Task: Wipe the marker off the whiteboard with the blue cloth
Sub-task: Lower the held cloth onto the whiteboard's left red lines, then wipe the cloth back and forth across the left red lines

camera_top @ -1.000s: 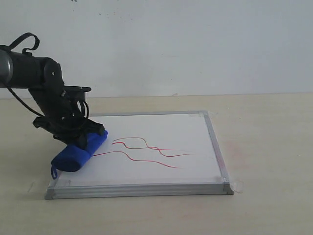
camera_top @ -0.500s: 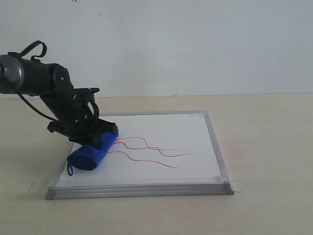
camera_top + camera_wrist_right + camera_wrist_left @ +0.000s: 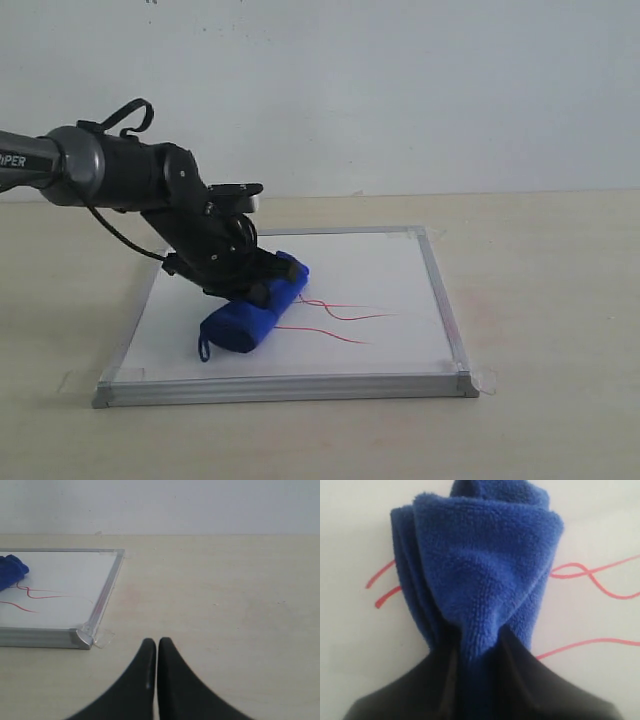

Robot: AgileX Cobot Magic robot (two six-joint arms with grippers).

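My left gripper should first sweep the blue cloth back over the short ends point(image 3: 380, 575), because short marker ends point(image 3: 386, 598) stick out behind it, opposite the long red lines.
The whiteboard point(image 3: 370, 265) lies flat on the tan table, silver-framed. My left gripper point(image 3: 245, 285) is shut on the blue cloth point(image 3: 255, 312), pressing the roll down on the middle-left of the board. The marker point(image 3: 340, 322), thin red wavy lines, runs out to the right of the cloth. In the left wrist view the cloth point(image 3: 480, 565) bulges out from between the fingers of the gripper point(image 3: 477, 645), with marker strokes point(image 3: 600, 577) on both sides of it. My right gripper point(image 3: 157, 644) hovers shut and empty over the table, off the board's near right corner point(image 3: 82, 637).
Clear tape point(image 3: 487, 379) sticks out at the board's front right corner. A faint reddish smear point(image 3: 490, 310) marks the table right of the board. A pale wall point(image 3: 400, 90) stands behind the table.
My left arm has swept to the right across the board with the cloth. The left ends of two red lines, visible earlier, are still on the surface left of the cloth.
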